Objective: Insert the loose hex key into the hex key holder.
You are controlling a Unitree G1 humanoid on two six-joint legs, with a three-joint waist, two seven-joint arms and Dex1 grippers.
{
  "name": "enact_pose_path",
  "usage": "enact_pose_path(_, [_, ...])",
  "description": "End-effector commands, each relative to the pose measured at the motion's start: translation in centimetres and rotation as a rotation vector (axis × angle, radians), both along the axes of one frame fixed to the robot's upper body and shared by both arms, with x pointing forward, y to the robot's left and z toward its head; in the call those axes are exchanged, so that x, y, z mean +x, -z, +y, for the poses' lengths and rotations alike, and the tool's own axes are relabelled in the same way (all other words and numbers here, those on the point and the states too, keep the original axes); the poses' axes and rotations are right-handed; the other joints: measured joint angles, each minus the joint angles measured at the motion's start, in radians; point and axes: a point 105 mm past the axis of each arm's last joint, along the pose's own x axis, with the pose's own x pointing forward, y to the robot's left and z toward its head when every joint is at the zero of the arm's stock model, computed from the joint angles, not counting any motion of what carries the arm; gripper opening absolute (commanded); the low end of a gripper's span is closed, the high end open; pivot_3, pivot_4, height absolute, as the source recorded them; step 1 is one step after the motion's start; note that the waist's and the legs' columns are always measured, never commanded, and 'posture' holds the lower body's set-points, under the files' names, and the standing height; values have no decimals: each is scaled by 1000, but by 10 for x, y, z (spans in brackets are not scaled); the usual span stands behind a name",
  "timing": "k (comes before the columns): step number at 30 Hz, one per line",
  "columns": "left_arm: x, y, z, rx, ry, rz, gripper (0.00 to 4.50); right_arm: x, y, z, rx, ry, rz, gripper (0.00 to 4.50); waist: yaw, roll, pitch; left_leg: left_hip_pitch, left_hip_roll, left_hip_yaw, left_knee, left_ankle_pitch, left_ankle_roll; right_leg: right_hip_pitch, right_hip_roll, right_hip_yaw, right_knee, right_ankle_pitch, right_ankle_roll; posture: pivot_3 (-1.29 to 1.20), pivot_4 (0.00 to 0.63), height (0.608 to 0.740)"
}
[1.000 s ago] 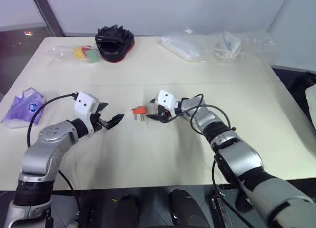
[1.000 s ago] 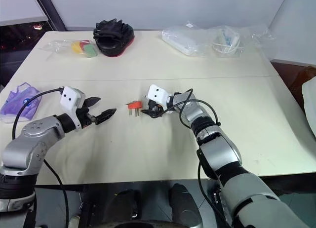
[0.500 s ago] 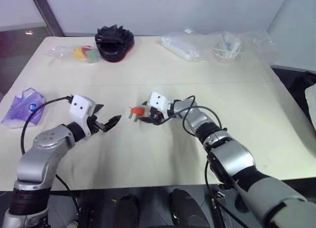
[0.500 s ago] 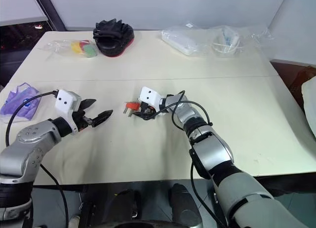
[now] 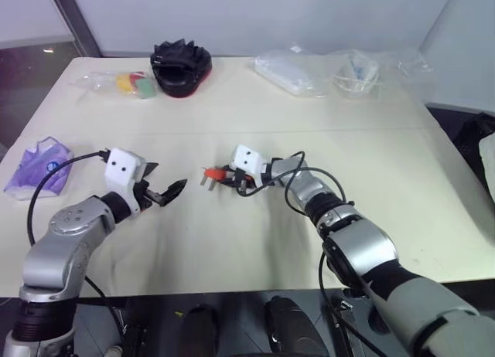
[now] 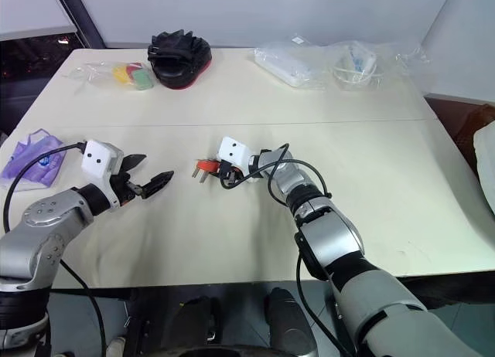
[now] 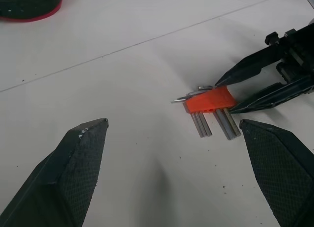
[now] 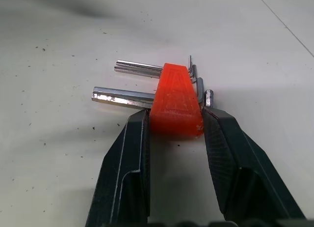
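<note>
I expect the loose hex key to slip in to its bend when I push, since grey shafts (image 7: 227, 124) stick out opposite short ends on the hex key holder (image 7: 211, 100).
The hex key holder (image 8: 174, 101) is a small orange-red block lying flat near the middle of the table (image 5: 255, 241), with short grey keys sticking out of it mostly toward the front edge of the table. My right gripper (image 5: 225, 175) comes at it low from the right, and its two fingers press against the block's two sides. My left gripper (image 5: 168, 179) hovers open a hand's width to the left of the holder (image 7: 208, 99), pointing at it, with nothing between its fingers. The loose hex key is not to be made out apart from the keys at the block.
A black and red mitt (image 5: 179, 67) sits at the back of the table, a bag of coloured pieces (image 5: 128, 83) left of it. Clear plastic bags (image 5: 309, 69) lie at the back right. A purple bag (image 5: 37, 168) lies at the left edge.
My right gripper reached left up to the holder and its fingers closed in on the block's sides. The left gripper has stayed open and drawn back a little to the left.
</note>
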Motion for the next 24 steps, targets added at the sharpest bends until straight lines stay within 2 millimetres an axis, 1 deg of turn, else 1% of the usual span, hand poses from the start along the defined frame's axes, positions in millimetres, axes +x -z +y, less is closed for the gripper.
enact_pose_path(1, [2, -17, -4, -15, 27, -59, 4500, 5, -6, -12, -34, 13, -136, 987, 4, 0, 0, 0, 0, 0, 0, 0, 0, 0, 0, 0, 0, 0, 0, 0, 150, 740])
enact_pose_path(3, [6, -23, -9, -48, 54, -64, 4500, 12, -19, -21, -53, 47, -276, 987, 8, 0, 0, 0, -1, 0, 0, 0, 0, 0, -1, 0, 0, 0, 0, 0, 150, 740])
enact_pose_path(5, [9, -27, -16, -70, 97, -69, 4500, 15, -34, -31, -68, 57, -421, 987, 13, 0, 0, -1, -2, 0, 0, 0, -1, 0, -2, -1, 0, 0, 0, 0, 150, 740])
enact_pose_path(9, [13, -33, -33, -109, 207, -76, 4500, 11, -61, -48, -109, 45, -714, 987, 6, 0, 0, -1, -3, 0, 0, 0, -1, 0, -2, 0, -1, 0, 0, 0, 150, 740])
enact_pose_path(13, [19, -44, -48, -153, 314, -89, 4500, -7, -88, -62, -159, -6, -992, 987, 2, 0, 0, -1, -3, 1, 0, 0, -1, -1, 0, 0, 0, 0, 0, 0, 150, 740])
enact_pose_path(16, [22, -55, -58, -199, 398, -102, 4500, -26, -102, -68, -186, -63, -1136, 987, 3, 0, 0, -1, -3, 1, 0, 0, -1, -2, 1, 1, 0, 0, 0, 0, 150, 740])
enact_pose_path(21, [24, -73, -75, -247, 540, -125, 4500, -51, -122, -74, -192, -123, -1284, 987, 5, 0, 0, -1, -3, 1, 0, 0, -1, -1, 1, 1, 0, 0, 0, 0, 150, 740])
enact_pose_path(24, [23, -83, -87, -281, 642, -115, 4500, -66, -132, -73, -186, -177, -1353, 987, 7, 0, 0, -1, -3, 1, 1, 0, -1, -1, 1, 1, 0, 0, 0, 0, 150, 740])
